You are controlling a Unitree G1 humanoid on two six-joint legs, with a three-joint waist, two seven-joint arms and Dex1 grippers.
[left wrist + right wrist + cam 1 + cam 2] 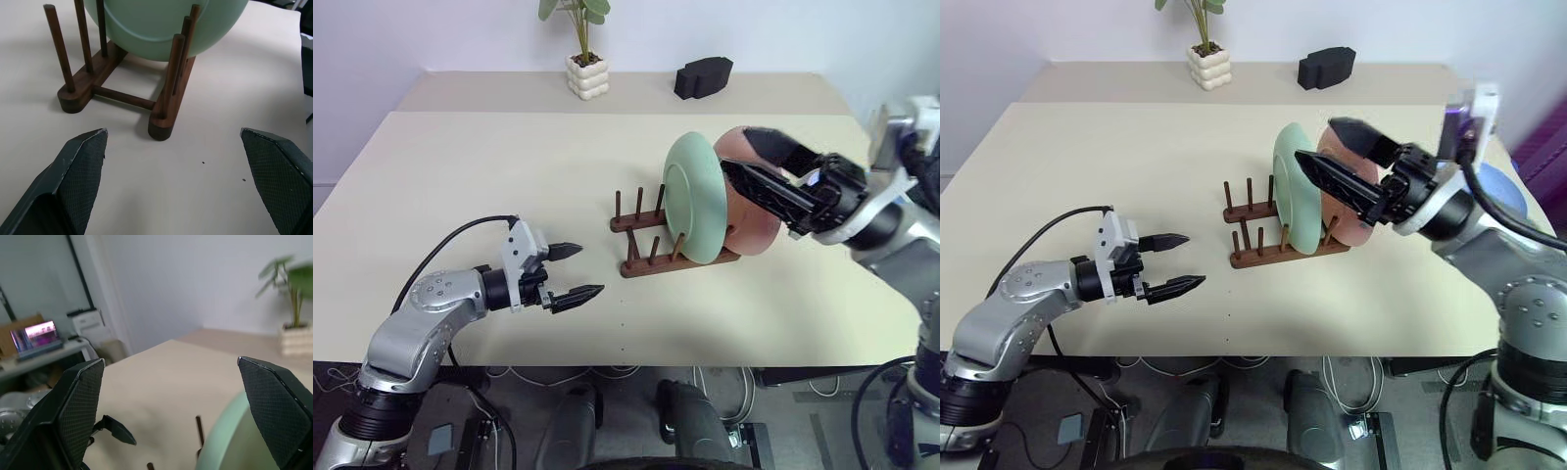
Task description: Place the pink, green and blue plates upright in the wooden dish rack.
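The green and pink plates (1301,206) are upright in the rack. My open right gripper should keep going to the blue plate (1504,188) and close on that plate's near rim.
The wooden dish rack (644,221) stands mid-table. A mint green plate (695,196) rests upright between its pegs, and a salmon pink plate (756,233) stands upright right behind it. A light blue plate (1508,196) lies on the table at the right, mostly hidden by my right arm. My right gripper (736,149) hovers open and empty just above the two racked plates. Open too, my left gripper (591,269) hangs low over the table to the left of the rack, pointing at it. In the left wrist view the rack (122,93) and green plate (161,24) lie close ahead.
A potted plant (585,59) in a white pot and a black block (703,76) stand at the far edge of the table (460,176). Cables hang below the near edge.
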